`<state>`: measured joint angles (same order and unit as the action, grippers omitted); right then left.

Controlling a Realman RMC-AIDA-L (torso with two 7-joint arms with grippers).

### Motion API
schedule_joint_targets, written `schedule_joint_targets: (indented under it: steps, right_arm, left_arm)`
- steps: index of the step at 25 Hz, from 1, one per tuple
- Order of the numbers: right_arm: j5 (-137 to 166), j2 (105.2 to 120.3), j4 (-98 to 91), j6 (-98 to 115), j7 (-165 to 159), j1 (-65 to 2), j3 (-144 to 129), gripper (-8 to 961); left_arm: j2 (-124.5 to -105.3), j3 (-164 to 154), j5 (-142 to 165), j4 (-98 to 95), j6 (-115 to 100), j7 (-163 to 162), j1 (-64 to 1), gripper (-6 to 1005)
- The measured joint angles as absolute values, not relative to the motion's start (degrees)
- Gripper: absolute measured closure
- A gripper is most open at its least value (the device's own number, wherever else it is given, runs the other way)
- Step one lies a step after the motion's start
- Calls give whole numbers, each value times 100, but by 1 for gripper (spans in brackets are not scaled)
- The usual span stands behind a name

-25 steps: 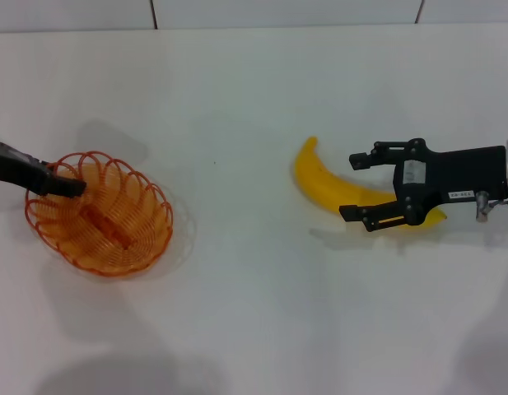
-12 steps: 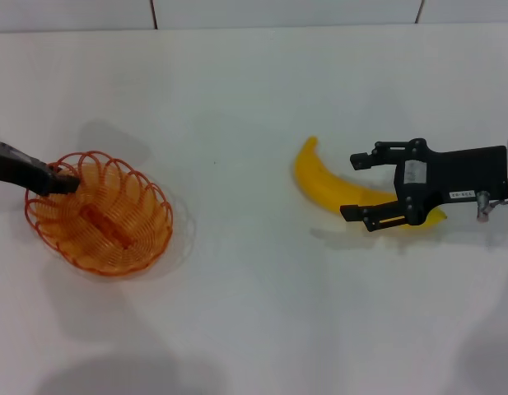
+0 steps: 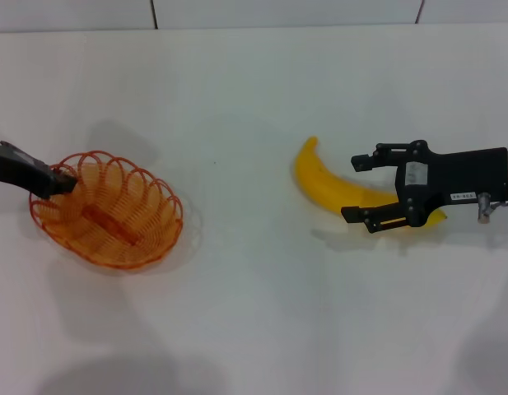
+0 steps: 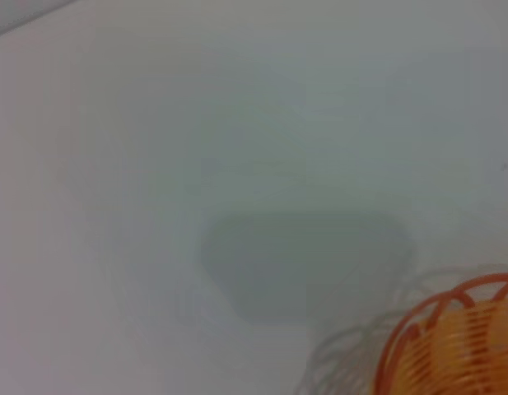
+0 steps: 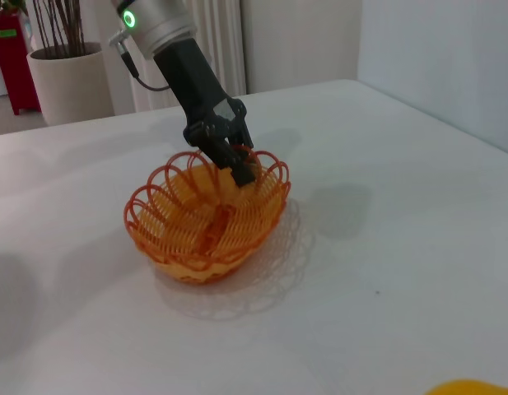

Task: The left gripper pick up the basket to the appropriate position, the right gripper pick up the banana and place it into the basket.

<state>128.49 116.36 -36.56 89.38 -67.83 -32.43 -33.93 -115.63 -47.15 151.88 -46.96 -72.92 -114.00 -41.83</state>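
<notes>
The basket is hanging at a slant and far from the banana, so my left gripper should move it closer to the banana and straighten it before putting it down.
The orange wire basket is at the left of the white table, tilted and seemingly just off the surface. My left gripper is shut on its far-left rim; this shows in the right wrist view, with the gripper on the basket. The left wrist view shows only a piece of the rim. The yellow banana lies right of centre. My right gripper is open, its fingers on either side of the banana's right half. The right wrist view shows only the banana's edge.
The white table runs between basket and banana. A tiled wall borders the far edge. Beyond the table in the right wrist view stand a plant pot and a curtain.
The basket, held by my left gripper, has shifted a little to the right. The right gripper and the banana have hardly moved.
</notes>
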Motion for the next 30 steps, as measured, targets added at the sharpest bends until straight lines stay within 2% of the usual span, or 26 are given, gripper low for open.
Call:
schedule_joint_targets:
  steps: [4, 13, 21, 30]
  right_arm:
    - [12850, 11636, -3656, 8937, -6785, -3237, -3392, 83]
    - [12850, 11636, -3656, 8930, -6785, -3241, -3375, 85]
    - [12849, 11635, -3656, 8929, -6785, -3271, -3390, 86]
    - [12849, 11627, -3689, 8929, -6813, -3315, -3393, 88]
  left_arm:
    - [-11609, -4719, 15033, -5228, -7650, -11413, -4029, 867]
    - [-11616, -4720, 14256, -6071, -8604, -11445, -3841, 903]
    - [-11636, -4698, 13823, -5757, -8435, -11511, -3881, 921]
    - [-11626, -4582, 13291, -4719, -7274, -11600, -3865, 920]
